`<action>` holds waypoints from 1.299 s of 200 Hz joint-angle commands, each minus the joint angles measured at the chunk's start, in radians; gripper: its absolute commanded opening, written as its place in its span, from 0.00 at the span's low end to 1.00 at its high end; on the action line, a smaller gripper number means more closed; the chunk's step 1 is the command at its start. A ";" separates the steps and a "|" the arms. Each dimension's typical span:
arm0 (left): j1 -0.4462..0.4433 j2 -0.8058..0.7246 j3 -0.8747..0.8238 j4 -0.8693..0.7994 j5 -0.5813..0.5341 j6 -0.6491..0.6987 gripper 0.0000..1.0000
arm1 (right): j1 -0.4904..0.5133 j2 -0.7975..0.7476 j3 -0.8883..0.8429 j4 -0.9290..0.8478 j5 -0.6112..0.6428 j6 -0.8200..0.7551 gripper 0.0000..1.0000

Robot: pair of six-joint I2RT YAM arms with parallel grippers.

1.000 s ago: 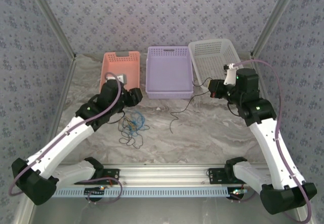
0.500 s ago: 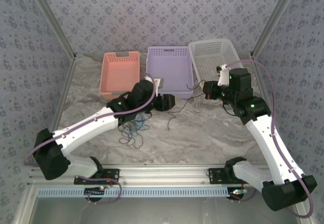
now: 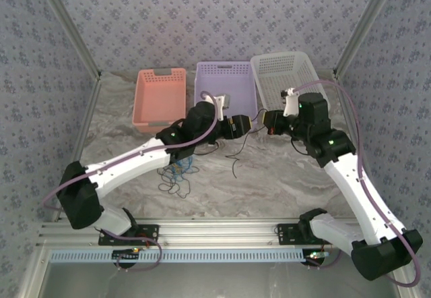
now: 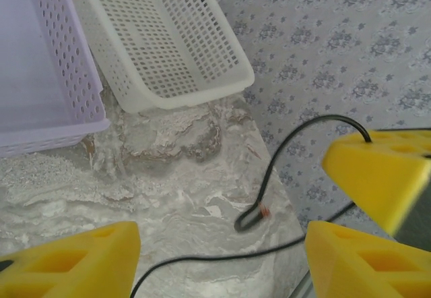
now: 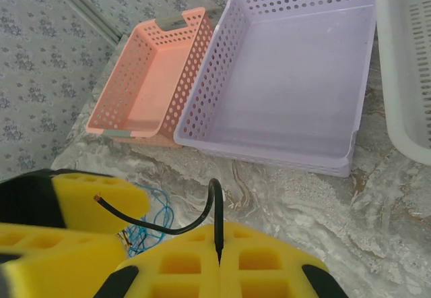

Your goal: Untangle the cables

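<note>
My open left gripper has the black cable (image 4: 222, 257) running between its fingers, so it should move out of the way before my right gripper lays the cable in the white basket (image 3: 286, 75).
A loose tangle of blue, black and tan cables (image 3: 176, 171) lies on the marble table, left of centre. One black cable (image 3: 234, 163) hangs apart from it, and my right gripper (image 3: 268, 123) is shut on it in front of the white basket. In the right wrist view the black cable (image 5: 214, 197) rises from the shut right gripper (image 5: 219, 257) and bends left. My left gripper (image 3: 244, 124) is close beside it, open. In the left wrist view the black cable (image 4: 269, 176) loops down and runs across between the fingers of the open left gripper (image 4: 222, 257), touching neither.
Three baskets stand in a row at the back: pink (image 3: 160, 74), purple (image 3: 225, 64) and white (image 3: 283, 58). The left arm stretches diagonally over the tangle. Patterned walls close in both sides.
The left arm has swung from the pink basket rightward to the right gripper, its jaws widening a little. The right gripper has drifted left, still holding the black cable.
</note>
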 commanded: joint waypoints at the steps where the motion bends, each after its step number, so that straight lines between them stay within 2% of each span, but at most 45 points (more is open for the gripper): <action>1: -0.006 0.027 0.071 0.027 0.009 -0.010 0.57 | 0.011 -0.027 -0.019 0.009 -0.005 0.010 0.00; 11: 0.000 0.038 0.092 0.022 0.012 -0.004 0.45 | 0.013 -0.033 -0.024 0.011 -0.007 0.010 0.00; 15: 0.003 0.041 0.102 0.018 0.013 -0.002 0.35 | 0.013 -0.036 -0.027 0.009 -0.007 0.009 0.00; 25: 0.015 0.048 0.126 0.008 0.017 0.002 0.05 | 0.014 -0.040 -0.031 0.006 -0.009 0.004 0.00; 28: 0.020 0.048 0.134 0.002 0.017 0.004 0.00 | 0.013 -0.042 -0.030 0.006 -0.010 0.002 0.00; 57: 0.095 0.047 0.250 -0.088 0.028 0.033 0.00 | 0.015 -0.048 -0.051 0.015 -0.036 -0.025 0.00; 96: 0.199 0.178 0.584 -0.256 0.184 0.074 0.00 | 0.064 -0.030 -0.057 0.034 -0.101 -0.064 0.00; 131: 0.208 0.352 0.913 -0.358 0.291 0.086 0.00 | 0.172 0.006 -0.055 0.042 -0.099 -0.090 0.00; 147: 0.208 0.437 1.057 -0.410 0.314 0.076 0.00 | 0.211 0.019 -0.049 0.041 -0.052 -0.088 0.00; 176: 0.208 0.564 1.264 -0.516 0.357 0.069 0.00 | 0.168 0.012 -0.025 0.060 -0.046 -0.025 0.00; 180: 0.208 0.575 1.291 -0.542 0.358 0.079 0.05 | 0.156 0.013 -0.013 0.057 -0.051 -0.012 0.00; 193: 0.201 0.586 1.337 -0.627 0.333 0.115 0.33 | 0.107 0.022 0.039 0.039 -0.067 0.019 0.00; 206: 0.185 0.539 1.300 -0.688 0.248 0.166 0.46 | 0.056 0.047 0.101 0.000 -0.082 0.050 0.00; 227: 0.158 0.370 1.073 -0.623 0.106 0.202 0.63 | -0.008 0.091 0.217 -0.055 -0.089 0.080 0.00; 231: 0.158 0.333 1.015 -0.600 0.087 0.199 0.73 | -0.019 0.098 0.236 -0.064 -0.091 0.083 0.00; 238: 0.158 0.270 0.925 -0.561 0.055 0.195 0.77 | -0.037 0.116 0.270 -0.078 -0.095 0.086 0.00; 244: 0.158 0.217 0.850 -0.536 0.020 0.196 0.92 | -0.053 0.129 0.296 -0.106 -0.092 0.084 0.00; 260: 0.164 0.081 0.679 -0.513 -0.085 0.197 0.99 | -0.101 0.162 0.367 -0.154 -0.070 0.079 0.00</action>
